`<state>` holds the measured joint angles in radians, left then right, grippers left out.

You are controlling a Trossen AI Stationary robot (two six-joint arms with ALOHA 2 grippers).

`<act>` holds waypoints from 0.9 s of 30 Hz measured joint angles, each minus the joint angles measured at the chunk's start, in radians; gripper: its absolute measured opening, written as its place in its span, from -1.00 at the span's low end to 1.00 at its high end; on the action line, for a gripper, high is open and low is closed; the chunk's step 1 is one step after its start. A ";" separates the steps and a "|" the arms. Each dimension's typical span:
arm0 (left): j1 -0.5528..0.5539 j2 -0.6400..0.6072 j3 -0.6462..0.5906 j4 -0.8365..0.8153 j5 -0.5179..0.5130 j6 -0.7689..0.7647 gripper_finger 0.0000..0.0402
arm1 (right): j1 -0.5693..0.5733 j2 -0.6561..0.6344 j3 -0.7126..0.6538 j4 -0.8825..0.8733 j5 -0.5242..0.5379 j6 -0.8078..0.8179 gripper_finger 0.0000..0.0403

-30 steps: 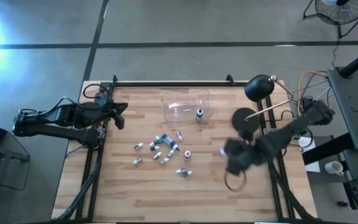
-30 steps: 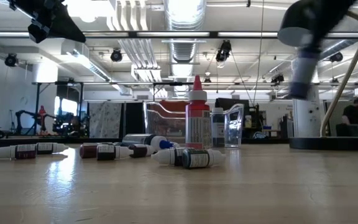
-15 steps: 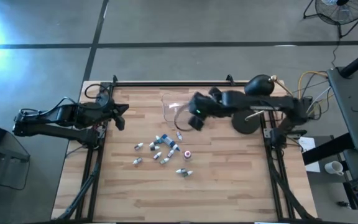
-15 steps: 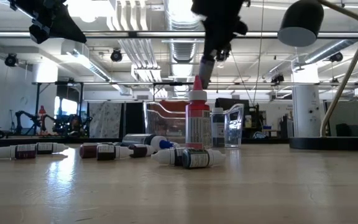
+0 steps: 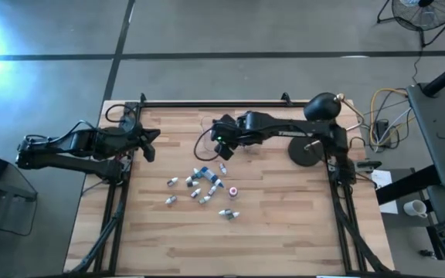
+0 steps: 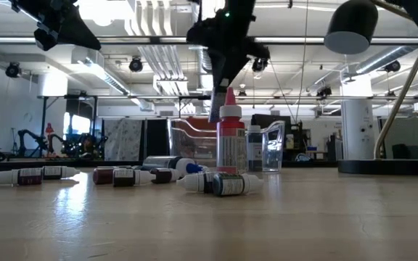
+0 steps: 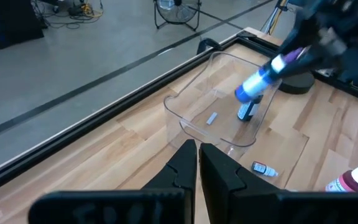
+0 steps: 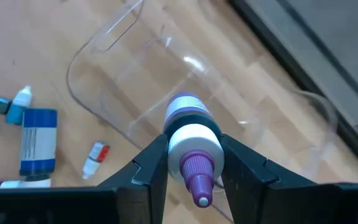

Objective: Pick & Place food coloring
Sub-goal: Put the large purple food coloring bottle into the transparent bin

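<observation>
The bottle is base down with my fingers holding the white collar (image 8: 195, 143), so my right gripper should keep lowering it until its base touches the free part of the tub's bottom (image 7: 234, 133) next to the dark bottle.
My right gripper (image 5: 222, 140) hangs over the clear plastic tub (image 5: 205, 125) at the far middle of the table, shut on one food coloring bottle (image 8: 190, 127) with a purple tip, white collar and violet body. One dark bottle (image 7: 247, 111) stands inside the tub (image 7: 213, 127). Several more small bottles (image 5: 203, 185) lie on their sides on the wood nearer the middle, and a red-capped one (image 6: 231, 138) stands upright. My left gripper (image 5: 150, 144) waits, shut, over the table's left edge (image 7: 197, 163). My right gripper pinches the bottle between its two fingers (image 8: 151, 165) at the white collar (image 8: 194, 148), just below the purple tip. The fingers come from above, pointing down. The violet body (image 6: 215, 109) sticks out below the fingertips, lifted clear above the tub.
A black desk lamp stands at the table's far right, base (image 5: 306, 148) on the wood and head (image 6: 350, 29) raised. A black frame rail (image 5: 207, 103) runs along the far edge. Bare wood lies toward the near edge (image 5: 230, 247).
My right arm has swung from the table's right side toward the far edge and left, carrying the bottle, and now stands above the tub. The loose bottles and the tub have kept their places.
</observation>
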<state>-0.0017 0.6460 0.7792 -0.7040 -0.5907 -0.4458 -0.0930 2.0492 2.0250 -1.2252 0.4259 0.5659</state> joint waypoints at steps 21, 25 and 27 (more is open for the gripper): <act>0.000 0.000 0.000 0.000 0.000 0.034 -1.00 | -0.038 0.160 0.032 -0.055 -0.221 0.059 -0.38; 0.000 0.000 0.000 0.000 0.000 0.034 -1.00 | -0.039 0.161 0.027 -0.053 -0.225 0.063 -0.31; 0.000 0.000 0.000 0.000 0.000 0.034 -1.00 | -0.039 0.161 0.023 -0.054 -0.226 0.064 -0.28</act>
<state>-0.0014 0.6460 0.7794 -0.7044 -0.5911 -0.4114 -0.1318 2.2101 2.0481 -1.2792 0.2000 0.6295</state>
